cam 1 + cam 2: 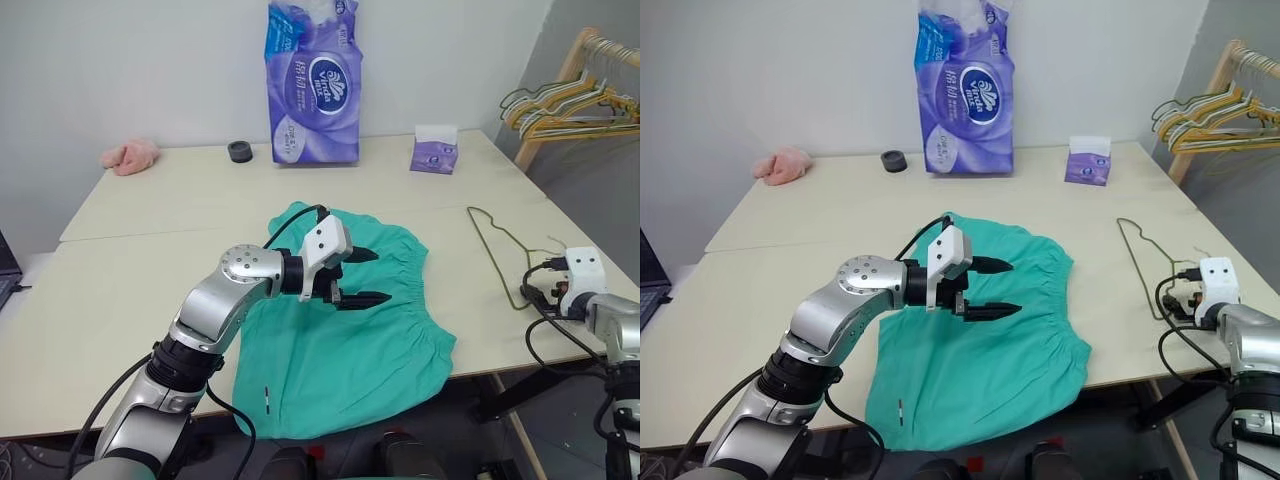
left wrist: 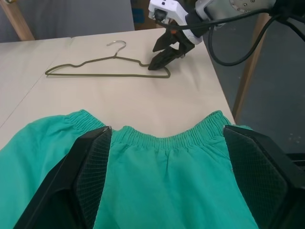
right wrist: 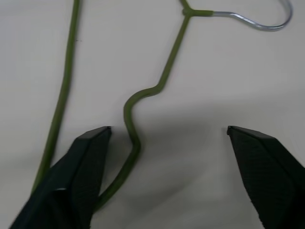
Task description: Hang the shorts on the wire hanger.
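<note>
The shorts point(image 1: 340, 350)' waistband point(image 1: 426, 288) is wrinkled along its edge, so the shorts should bunch up and gape around the wire hanger when the robot pushes one end of the hanger inside.
The teal-green shorts point(image 1: 340, 340) lie flat on the middle of the table, waistband toward the right and one leg hanging over the front edge. My left gripper point(image 1: 380, 277) hovers open above the waistband point(image 2: 167, 138), pointing right, with nothing between its fingers. The wire hanger point(image 1: 497, 250) lies flat on the table to the right of the shorts; it is thin olive-green wire with a silver hook point(image 3: 267, 21). My right gripper point(image 3: 167, 129) is open and low over the hanger's near end by the table's right edge. The bent shoulder wire point(image 3: 131, 114) passes beside one finger point(image 3: 88, 167).
At the back of the table stand a purple tissue pack point(image 1: 313, 85) and a small purple tissue box point(image 1: 435, 150). A black ring point(image 1: 240, 151) and a pink cloth point(image 1: 130, 156) lie at the back left. A wooden rack with several hangers point(image 1: 575, 100) stands past the right edge.
</note>
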